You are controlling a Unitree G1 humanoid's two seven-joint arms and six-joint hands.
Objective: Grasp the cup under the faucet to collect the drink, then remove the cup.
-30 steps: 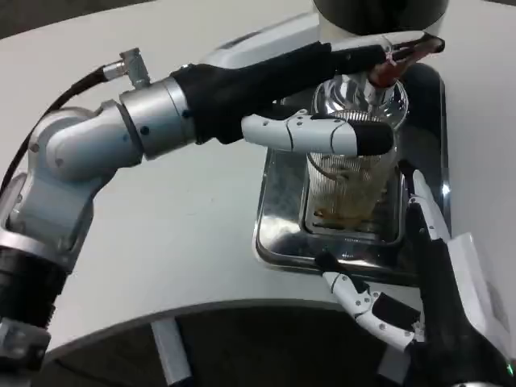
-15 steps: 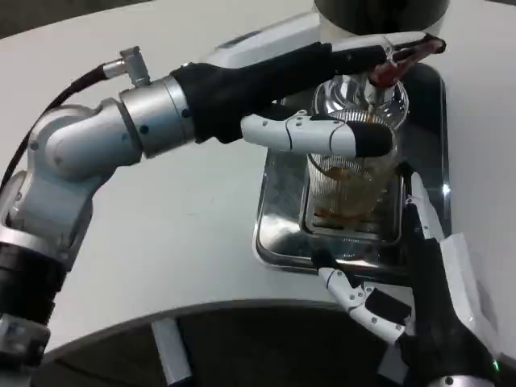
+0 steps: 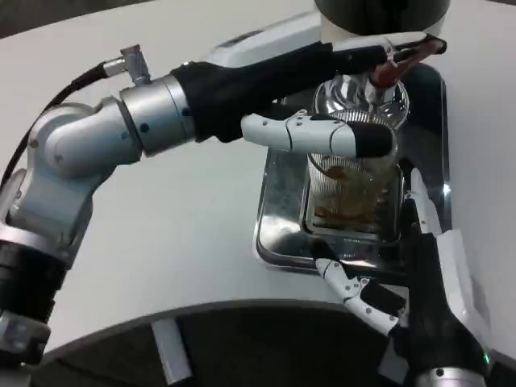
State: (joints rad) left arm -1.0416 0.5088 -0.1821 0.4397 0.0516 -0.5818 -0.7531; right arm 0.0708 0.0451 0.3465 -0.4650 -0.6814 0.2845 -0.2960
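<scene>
The amber drink [image 3: 343, 172] is well below the cup's rim [image 3: 347, 195], so the cup will come up only partly full and the drink will stay inside when I lift it.
A clear ribbed cup [image 3: 352, 189] with a little amber drink stands on the grille of the steel drip tray [image 3: 278, 205], right under the chrome faucet [image 3: 361, 90]. My left hand [image 3: 322, 72] reaches across from the left. Its fingers lie stretched over the red tap handle [image 3: 388, 68], and its thumb [image 3: 322, 134] stretches out above the cup's rim. My right hand [image 3: 419, 282] is at the tray's front right corner, fingers apart, holding nothing. One finger [image 3: 421, 201] stands just right of the cup, and another [image 3: 351, 289] reaches along the tray's front edge.
The dispenser's dark body [image 3: 379, 12] stands at the back above the faucet. The white table [image 3: 185, 234] curves to an edge at the front. My left forearm [image 3: 121, 129] crosses the table's left half.
My right hand has moved slightly left and toward the back, closer to the cup's right side. The left hand stays on the tap handle, and the cup has not moved.
</scene>
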